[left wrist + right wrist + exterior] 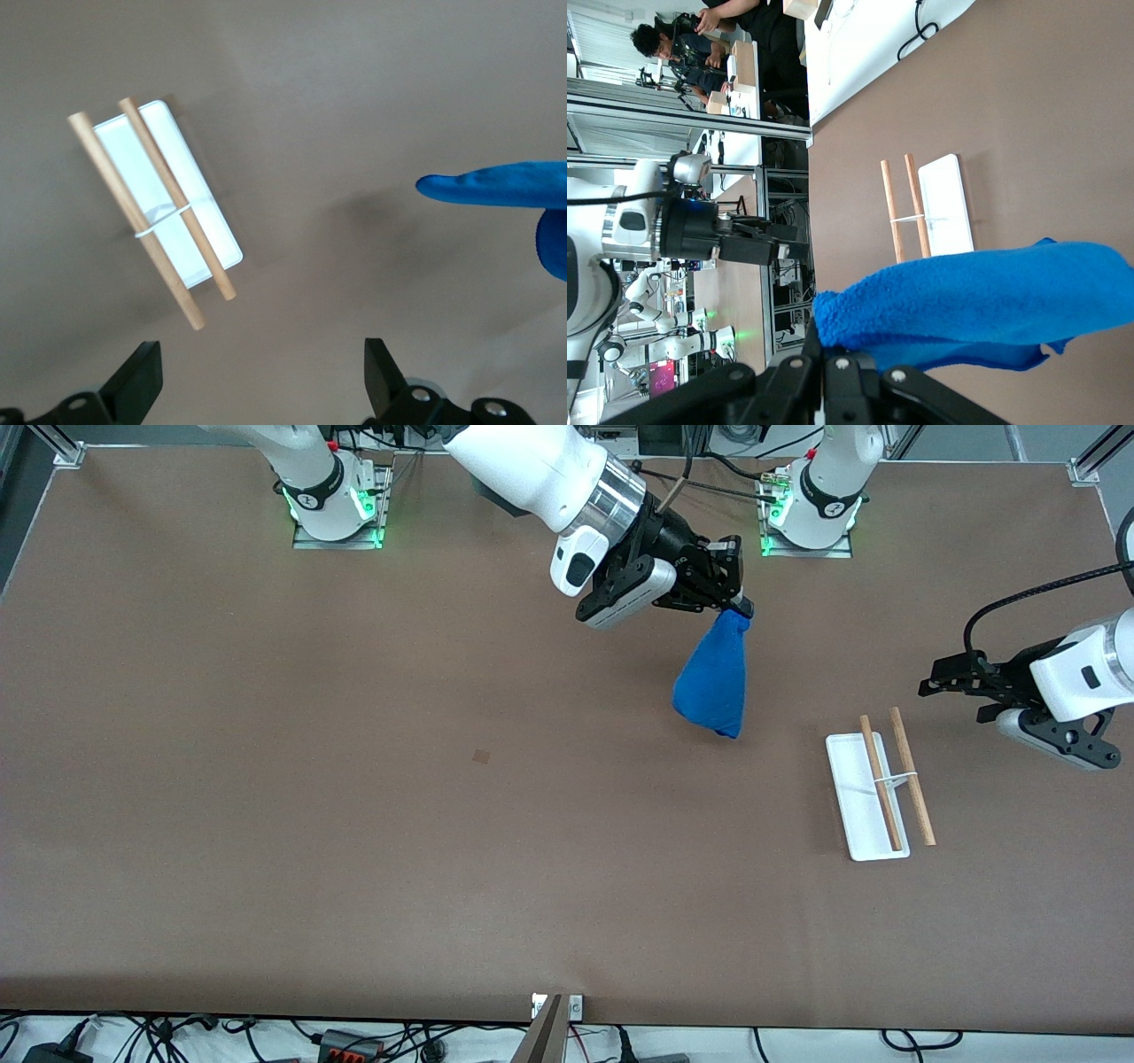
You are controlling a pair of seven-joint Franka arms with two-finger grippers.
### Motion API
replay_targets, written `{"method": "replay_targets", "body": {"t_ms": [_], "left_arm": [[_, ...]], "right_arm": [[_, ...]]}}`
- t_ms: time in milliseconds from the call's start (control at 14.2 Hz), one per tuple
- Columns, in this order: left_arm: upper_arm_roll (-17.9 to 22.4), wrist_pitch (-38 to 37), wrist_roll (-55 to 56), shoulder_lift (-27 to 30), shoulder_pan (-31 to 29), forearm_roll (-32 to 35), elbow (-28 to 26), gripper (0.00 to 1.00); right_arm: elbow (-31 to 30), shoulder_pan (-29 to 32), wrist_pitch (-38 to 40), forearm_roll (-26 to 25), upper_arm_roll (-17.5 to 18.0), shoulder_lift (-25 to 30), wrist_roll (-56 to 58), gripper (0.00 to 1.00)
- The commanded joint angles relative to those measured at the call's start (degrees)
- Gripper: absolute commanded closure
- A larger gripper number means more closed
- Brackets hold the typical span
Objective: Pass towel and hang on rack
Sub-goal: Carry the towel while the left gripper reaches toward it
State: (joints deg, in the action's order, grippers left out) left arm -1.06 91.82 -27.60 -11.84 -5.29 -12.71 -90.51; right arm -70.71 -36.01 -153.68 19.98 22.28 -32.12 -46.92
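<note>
The towel [714,682] hangs limp and bunched up from its pinched top [733,621], so I expect it to droop over both rods, still bunched, when I carry it across.
The bright blue towel [713,682] hangs bunched from one end, up in the air over the bare table top. My right gripper [740,607] is shut on the towel's top; in the right wrist view the towel [974,301] sticks out from the closed right gripper [833,354]. The rack [864,797], a white tray with two wooden rods [912,775], stands toward the left arm's end of the table. My left gripper [930,677] hovers open and empty above the table beside the rack. In the left wrist view its fingers [142,372] stand wide apart, with the rack [164,199] and a towel tip [496,186] in sight.
A small dark patch [481,755] marks the table near its middle. A metal bracket [558,1010] sits at the table edge nearest the front camera, with cables [354,1041] below it. Both arm bases [337,505] stand along the edge farthest from that camera.
</note>
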Motion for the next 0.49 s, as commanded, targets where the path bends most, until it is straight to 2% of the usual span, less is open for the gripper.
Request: {"method": "replay_targets", "body": {"t_ms": [0,71,282,424], "left_arm": [[0.3,1.4,-16.3,-2.4,-0.7,-9.4,1.1,0.00],[0.6,2.0,-22.4,-4.0,-0.9,-11.9,1.3,0.00],[-0.2,2.6,-34.9,-5.4,-0.4,-13.9,1.0,0.00],[-0.2,2.3,-44.3,-7.3,-0.3,-20.7,0.2,0.00]], "right_arm": [[1.9,-0.4,0.2,0.2,-0.3,-0.7,0.1,1.00],[1.9,-0.4,0.1,0.2,-0.3,-0.7,0.2,1.00],[1.9,-0.5,0.0,0.1,-0.5,-0.8,0.4,1.00],[1.9,-0.4,0.1,0.1,-0.4,-0.7,0.4,1.00]]}}
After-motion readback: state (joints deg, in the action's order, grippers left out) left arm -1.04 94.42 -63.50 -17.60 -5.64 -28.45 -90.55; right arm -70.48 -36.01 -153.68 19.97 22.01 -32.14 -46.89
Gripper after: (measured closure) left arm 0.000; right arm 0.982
